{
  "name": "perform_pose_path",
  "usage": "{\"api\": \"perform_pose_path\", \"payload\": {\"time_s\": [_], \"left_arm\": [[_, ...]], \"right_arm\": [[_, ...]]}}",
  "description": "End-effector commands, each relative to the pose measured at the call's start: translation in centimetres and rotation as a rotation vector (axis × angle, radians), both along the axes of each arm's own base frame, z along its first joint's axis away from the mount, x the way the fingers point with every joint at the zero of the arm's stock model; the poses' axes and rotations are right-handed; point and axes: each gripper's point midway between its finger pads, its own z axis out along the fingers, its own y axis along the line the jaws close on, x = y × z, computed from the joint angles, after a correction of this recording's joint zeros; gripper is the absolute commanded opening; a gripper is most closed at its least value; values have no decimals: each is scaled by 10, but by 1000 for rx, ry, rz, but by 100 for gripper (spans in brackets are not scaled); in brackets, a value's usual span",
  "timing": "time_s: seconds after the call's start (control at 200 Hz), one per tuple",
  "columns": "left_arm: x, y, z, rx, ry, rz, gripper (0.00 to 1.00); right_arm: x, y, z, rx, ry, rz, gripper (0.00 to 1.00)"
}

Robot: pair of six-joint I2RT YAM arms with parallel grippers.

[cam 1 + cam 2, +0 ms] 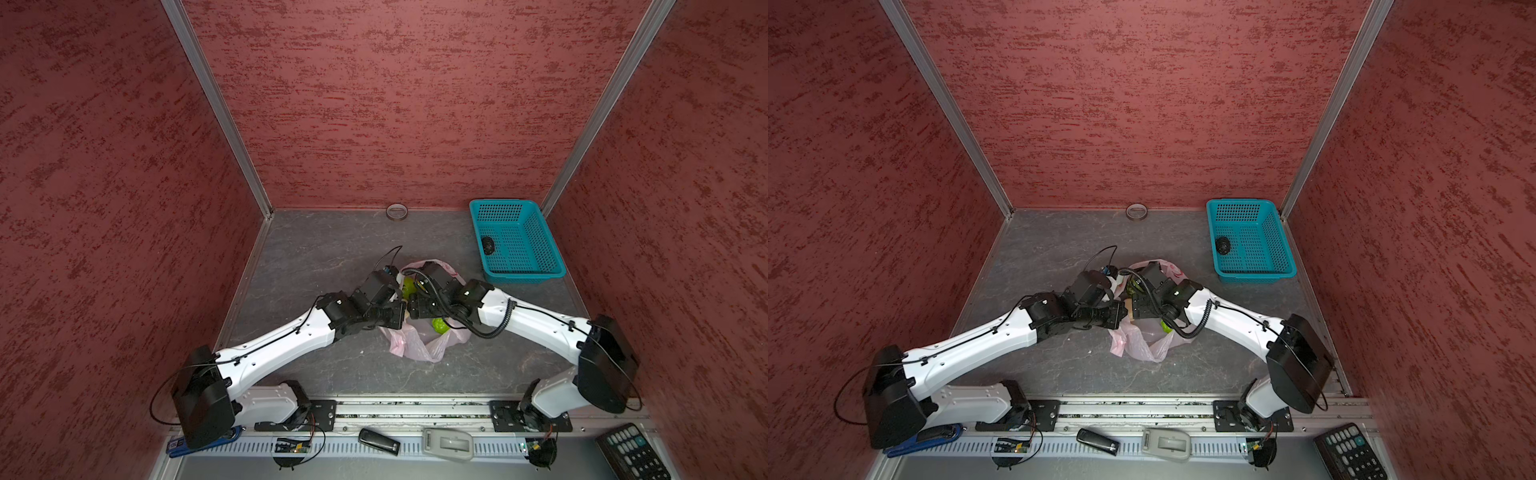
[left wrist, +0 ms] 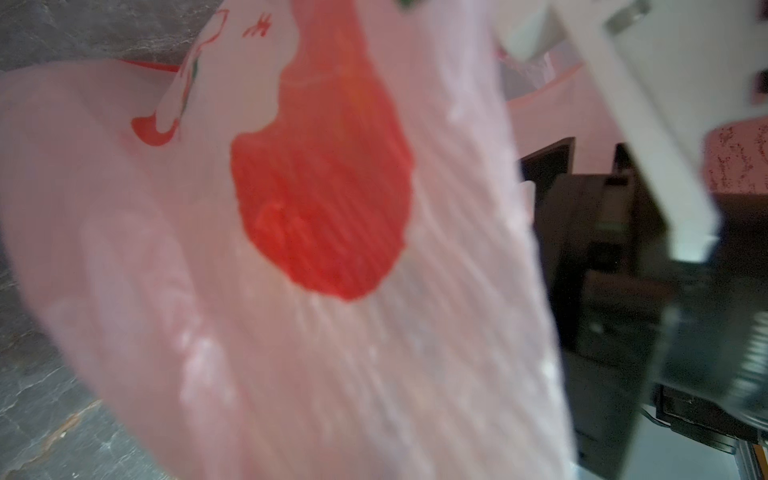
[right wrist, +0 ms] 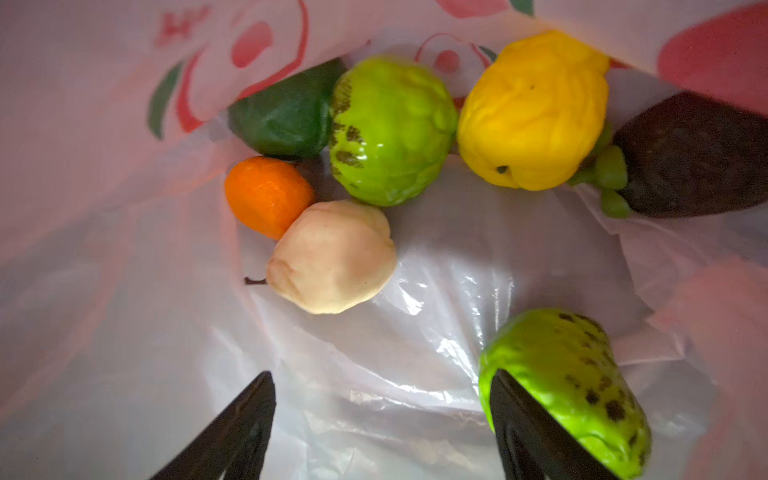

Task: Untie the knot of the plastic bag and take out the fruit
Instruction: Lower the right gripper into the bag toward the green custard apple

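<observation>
I should keep moving my right gripper toward the bright green bumpy fruit (image 1: 440,325), which lies clear of the other fruit, until the open fingers straddle its sides (image 3: 624,384).
The pale pink plastic bag (image 1: 415,349) lies mid-floor with its mouth held open; the knot is out of view. My left gripper (image 1: 394,274) is at the bag's left rim. In the left wrist view taut bag film (image 2: 291,374) with red print covers its jaws. My right gripper (image 3: 380,382) reaches inside the bag, open, with only plastic between its fingers. A bright green bumpy fruit (image 3: 573,382) lies against the outside of one finger (image 3: 523,424). Deeper in lie beige (image 3: 332,257), orange (image 3: 266,195), dark green (image 3: 286,120), bright green (image 3: 390,129), yellow (image 3: 532,108) and blackish (image 3: 690,158) fruit.
A teal perforated basket (image 1: 536,249) stands at the back right with one blackish fruit (image 1: 488,245) in it. A tape roll (image 1: 397,212) rests against the back wall. Red walls close in three sides. Small devices lie on the front rail (image 1: 415,415).
</observation>
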Motion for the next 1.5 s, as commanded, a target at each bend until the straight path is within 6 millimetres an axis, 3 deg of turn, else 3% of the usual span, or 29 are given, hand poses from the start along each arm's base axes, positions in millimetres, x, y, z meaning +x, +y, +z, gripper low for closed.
{"api": "perform_pose_path", "payload": {"time_s": [0.0, 0.22, 0.566, 0.726, 1.132, 1.498], "left_arm": [[0, -11, 8, -40, -17, -20, 0], [-12, -23, 9, -60, -15, -72, 0], [-21, -36, 3, -51, -1, -130, 0], [-22, -41, 4, -58, -6, -138, 0], [-19, -40, 11, -69, -31, -130, 0], [-20, -40, 13, -75, -35, -137, 0]], "right_arm": [[0, -22, -4, -92, 8, -114, 83], [-8, -53, -20, -212, 39, -198, 89], [-12, -79, -32, -324, 34, -264, 96], [-15, -80, -50, -327, 55, -274, 97], [-6, -71, -74, -341, 64, -262, 95], [0, -70, -89, -385, 56, -237, 81]]}}
